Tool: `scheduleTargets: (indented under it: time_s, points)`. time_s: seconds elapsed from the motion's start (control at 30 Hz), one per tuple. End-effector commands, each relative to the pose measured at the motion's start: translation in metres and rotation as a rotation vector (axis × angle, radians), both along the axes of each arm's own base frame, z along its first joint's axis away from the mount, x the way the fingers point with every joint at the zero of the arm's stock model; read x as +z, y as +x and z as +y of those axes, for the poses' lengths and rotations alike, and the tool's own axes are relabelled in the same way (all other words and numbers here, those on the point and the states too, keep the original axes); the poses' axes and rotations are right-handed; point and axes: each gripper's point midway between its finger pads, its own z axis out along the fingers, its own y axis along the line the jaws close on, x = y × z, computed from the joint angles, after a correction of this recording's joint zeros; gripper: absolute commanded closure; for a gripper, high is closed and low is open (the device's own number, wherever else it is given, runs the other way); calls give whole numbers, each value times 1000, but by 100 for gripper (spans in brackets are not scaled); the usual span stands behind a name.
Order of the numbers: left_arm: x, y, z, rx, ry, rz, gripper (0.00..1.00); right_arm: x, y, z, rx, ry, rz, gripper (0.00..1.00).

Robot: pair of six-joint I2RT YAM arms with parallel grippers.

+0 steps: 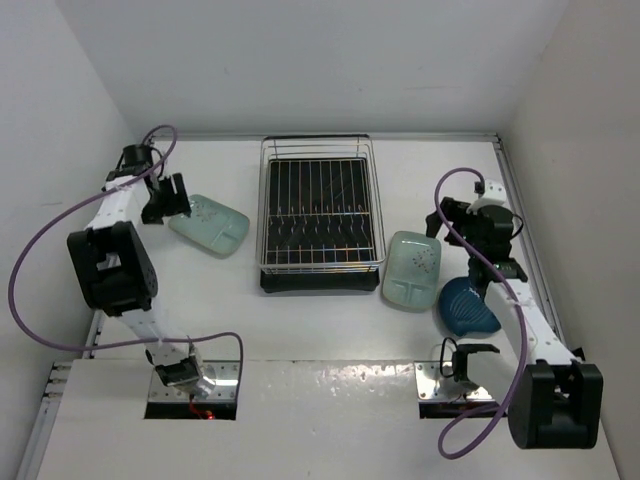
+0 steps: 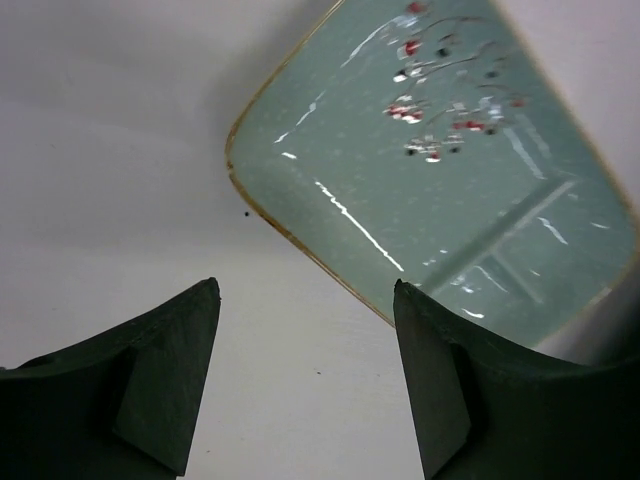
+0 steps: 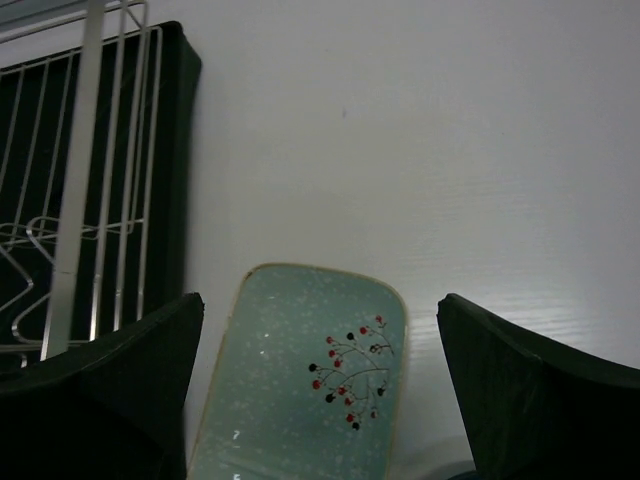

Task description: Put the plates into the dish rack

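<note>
The mint-green plate's long edge (image 1: 196, 243) runs at a slant across my left gripper's fingers. Next, I turn the plate straight and take hold of that edge (image 2: 312, 256) squarely before I lift it.
The chrome wire dish rack (image 1: 318, 212) on its black tray stands in the middle of the table and holds nothing. A mint-green plate (image 1: 208, 224) lies flat to its left; my left gripper (image 1: 165, 198) hovers open at that plate's left corner. In the left wrist view the plate (image 2: 440, 170) lies beyond the open left gripper (image 2: 305, 290), whose right finger overlaps its edge. A second mint-green plate (image 1: 412, 270) lies right of the rack, with a dark blue plate (image 1: 468, 306) beside it. My right gripper (image 1: 478, 235) hangs open over them. In the right wrist view this plate (image 3: 305, 390) shows between the fingers of the right gripper (image 3: 320, 300).
White walls enclose the table on the left, back and right. The rack's black tray edge (image 3: 172, 180) sits close to the left of the right-hand mint plate. Purple cables loop from both arms.
</note>
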Motion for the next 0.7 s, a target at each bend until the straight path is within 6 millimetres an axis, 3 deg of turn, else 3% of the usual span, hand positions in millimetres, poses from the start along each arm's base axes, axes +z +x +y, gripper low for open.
scheduleTargets:
  time_s: [0.0, 0.07, 0.1, 0.23, 0.33, 0.37, 0.47, 0.53, 0.57, 0.6, 0.67]
  points:
    - [-28, -13, 1, 88, -126, 104, 25, 17, 5, 18, 65, 87, 7, 1]
    - [-41, -13, -5, 91, -171, 130, 25, 13, 5, 18, 59, 92, 33, 1]
    - [-51, -14, -5, 93, -179, 157, 25, 20, 7, 18, 64, 93, 23, 1]
    - [-77, -8, -13, 92, -217, 180, 25, 4, 5, 28, 84, 110, 94, 1]
    - [-93, -1, -16, 107, -251, 183, 27, 0, 7, 23, 47, 107, 104, 1]
    - [-102, -1, -16, 116, -259, 198, 28, -2, 7, 32, 69, 107, 110, 2]
    - [-113, -4, -13, 149, -290, 205, 39, -2, 9, 37, 78, 89, 129, 4]
    - [-126, -9, -14, 155, -314, 230, 53, 3, 12, 40, 97, 53, 130, 4]
    - [-127, -11, -17, 150, -328, 236, 59, 2, 13, 40, 97, 33, 134, 4]
    - [-131, -10, -17, 150, -328, 236, 72, 5, 15, 40, 101, 20, 130, 4]
    - [-132, -8, -18, 146, -338, 234, 84, 8, 18, 39, 92, 5, 129, 4]
